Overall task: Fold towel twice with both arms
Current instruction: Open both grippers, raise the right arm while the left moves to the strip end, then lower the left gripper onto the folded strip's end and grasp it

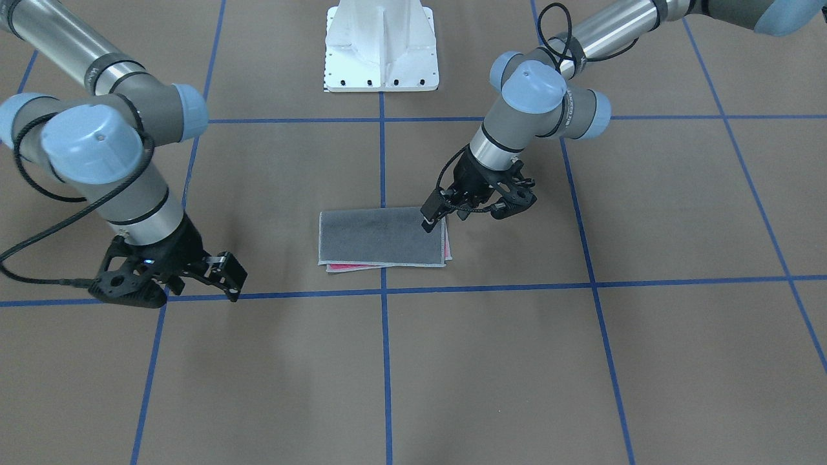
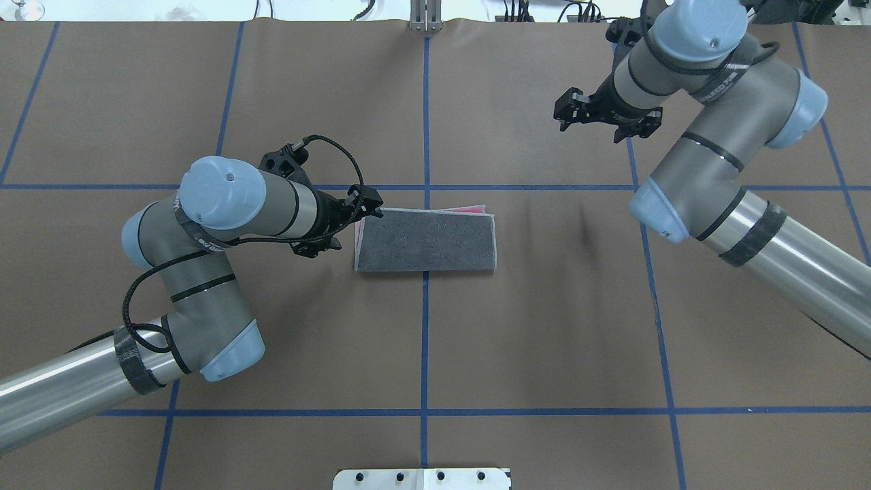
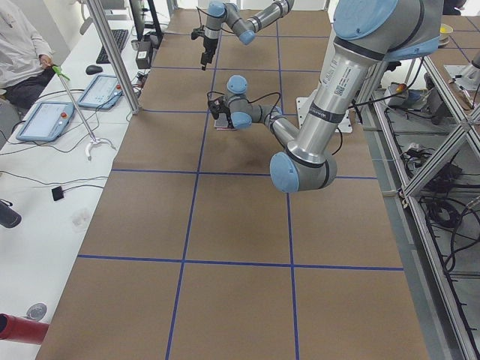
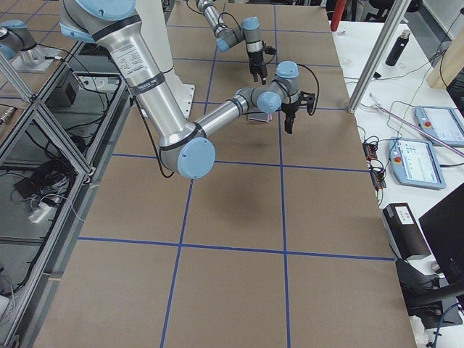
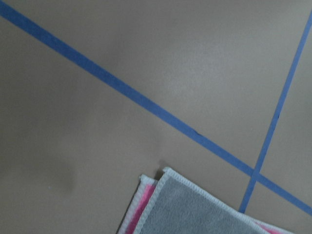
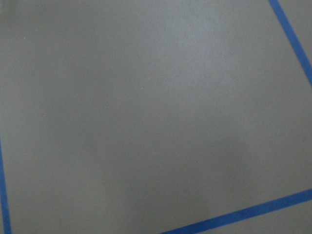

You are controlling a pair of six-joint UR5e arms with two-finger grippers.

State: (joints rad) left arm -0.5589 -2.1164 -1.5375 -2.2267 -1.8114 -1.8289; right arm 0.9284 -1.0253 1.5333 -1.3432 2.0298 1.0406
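Observation:
I expect the towel's short end [image 1: 439,244] to turn up another dark grey side when I fold it over, because pink [image 1: 350,268] shows from inside the towel's folded layers.
The towel [image 1: 381,237] lies flat on the brown table, folded into a rectangle with the dark grey face up. A pink edge peeks out along one long side [image 2: 466,209]. My left gripper [image 1: 475,206] is open and holds nothing. One of its fingertips [image 1: 429,218] is at the towel's corner on my left side, and it also shows in the overhead view [image 2: 340,224]. The left wrist view shows that towel corner [image 5: 165,204] at the bottom. My right gripper [image 1: 174,287] is open and empty, well away from the towel, over bare table [image 2: 604,121].
Blue tape lines [image 2: 425,327] divide the brown table into squares. The white bolted pedestal [image 1: 381,48] stands at the robot's side of the table. Operator desks with tablets [image 3: 45,120] run along the long side of the table opposite the pedestal. The right wrist view shows only table and tape.

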